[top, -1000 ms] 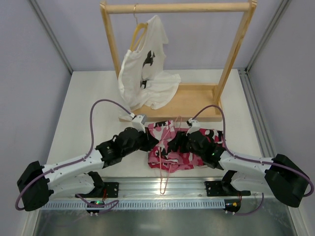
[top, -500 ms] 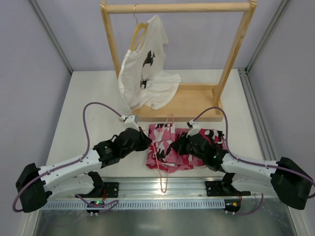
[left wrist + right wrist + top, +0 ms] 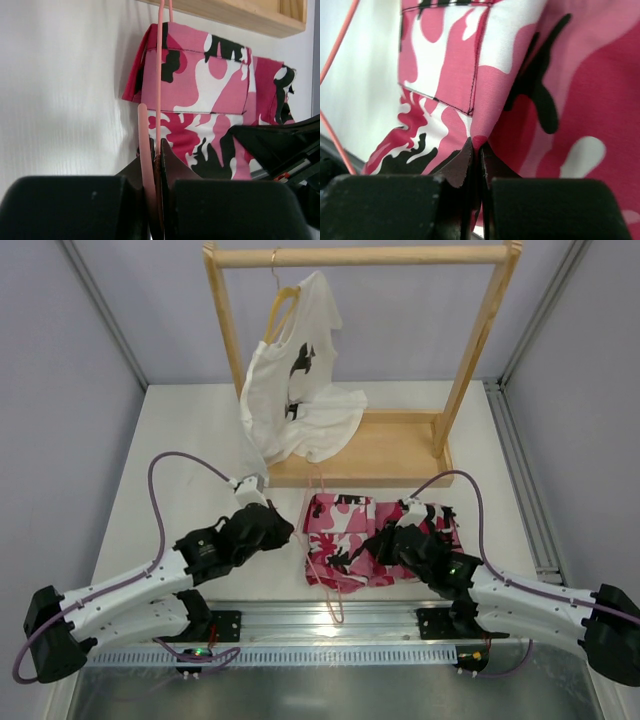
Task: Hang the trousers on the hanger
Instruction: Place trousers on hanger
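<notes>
The robot's left gripper should pull the hanger back toward the clear table while the right gripper holds the cloth, because the hanger's wire crosses over the edge of the trousers.
The trousers, in pink, white and black camouflage, lie folded on the table in front of the wooden rack. The thin pink wire hanger lies along their left edge and reaches down over the near rail. My left gripper sits just left of the trousers and is shut on the hanger wire, which runs up from the fingertips. My right gripper rests on the near part of the trousers and is shut on a pinched fold of the cloth at its tips.
A wooden rack stands at the back on a wooden base. A white T-shirt with a black print hangs from it on a wooden hanger. A metal rail runs along the near edge.
The right gripper has shut on a fold of the trousers and drawn back toward the near right. The left arm has pulled left and back with the hanger wire.
</notes>
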`<state>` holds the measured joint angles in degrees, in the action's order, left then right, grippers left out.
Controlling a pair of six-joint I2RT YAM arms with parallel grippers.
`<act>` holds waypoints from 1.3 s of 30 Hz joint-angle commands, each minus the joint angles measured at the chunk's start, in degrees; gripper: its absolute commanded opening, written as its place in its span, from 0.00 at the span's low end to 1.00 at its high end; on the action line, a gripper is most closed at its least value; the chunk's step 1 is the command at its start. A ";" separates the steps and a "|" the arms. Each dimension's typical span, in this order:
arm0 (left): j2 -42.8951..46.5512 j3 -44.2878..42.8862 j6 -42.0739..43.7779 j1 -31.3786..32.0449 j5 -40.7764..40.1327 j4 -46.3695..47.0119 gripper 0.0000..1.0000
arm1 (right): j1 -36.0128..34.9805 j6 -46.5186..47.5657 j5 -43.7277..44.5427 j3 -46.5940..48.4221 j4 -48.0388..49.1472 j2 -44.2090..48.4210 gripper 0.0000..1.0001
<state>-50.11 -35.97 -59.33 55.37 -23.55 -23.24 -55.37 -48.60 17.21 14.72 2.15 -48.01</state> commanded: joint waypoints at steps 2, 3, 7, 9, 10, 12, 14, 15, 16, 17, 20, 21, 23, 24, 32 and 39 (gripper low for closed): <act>-4.11 -0.86 7.99 -0.44 7.18 -1.64 0.00 | 3.51 -3.42 9.68 3.47 -16.29 5.01 0.04; -4.82 -0.34 8.18 -0.44 9.03 -0.15 0.00 | 3.69 -3.61 9.51 3.39 -17.00 5.73 0.04; -5.44 3.17 8.70 -0.44 12.48 6.98 0.00 | 3.78 -1.07 6.70 4.52 -16.92 7.66 0.04; -5.96 3.27 9.93 -0.44 11.95 6.46 0.00 | 3.78 1.12 4.51 5.58 -16.83 9.94 0.04; -6.66 3.10 10.63 -0.44 11.69 6.02 0.00 | 3.78 1.57 4.06 6.02 -17.87 10.82 0.04; -7.81 2.05 11.25 -0.44 8.45 1.82 0.00 | 3.78 1.75 5.11 6.99 -20.07 12.59 0.04; -10.17 0.82 10.90 -0.53 3.98 -2.23 0.00 | 3.78 1.93 5.55 7.34 -21.75 14.95 0.04; -10.79 0.29 10.82 -0.53 3.34 -3.46 0.00 | 3.87 2.02 5.29 6.90 -21.67 15.40 0.04; -11.15 0.37 10.29 -0.53 2.99 -3.39 0.00 | 3.87 2.02 4.68 5.68 -20.27 15.49 0.04; -11.24 0.46 9.59 -0.53 2.55 -3.47 0.00 | 3.78 1.93 4.06 5.06 -19.48 15.23 0.04; -11.50 -0.59 6.51 -1.84 -0.70 -7.24 0.00 | 3.78 0.61 4.40 3.82 -20.42 12.86 0.04; -11.68 -1.21 6.68 -2.55 -1.40 -8.56 0.00 | 3.87 0.35 5.37 3.82 -21.39 12.94 0.04; -12.20 -3.31 6.68 -4.13 -3.24 -14.09 0.00 | 3.78 0.17 8.18 4.26 -24.64 15.03 0.04; -12.21 -3.76 6.51 -4.40 -4.13 -15.50 0.00 | 3.78 0.00 9.32 5.31 -26.04 16.09 0.04; -11.07 -5.43 2.03 -6.51 -8.70 -27.80 0.00 | 3.61 1.84 2.97 6.38 -19.86 11.55 0.04; -9.13 -6.92 -1.58 -7.74 -13.10 -31.60 0.00 | -3.76 3.42 1.59 12.57 -5.04 -5.59 0.04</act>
<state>-58.06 -42.72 -63.05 49.36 -25.26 -39.16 -56.03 -47.86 18.37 20.73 -9.04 -50.41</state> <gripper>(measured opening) 0.020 0.059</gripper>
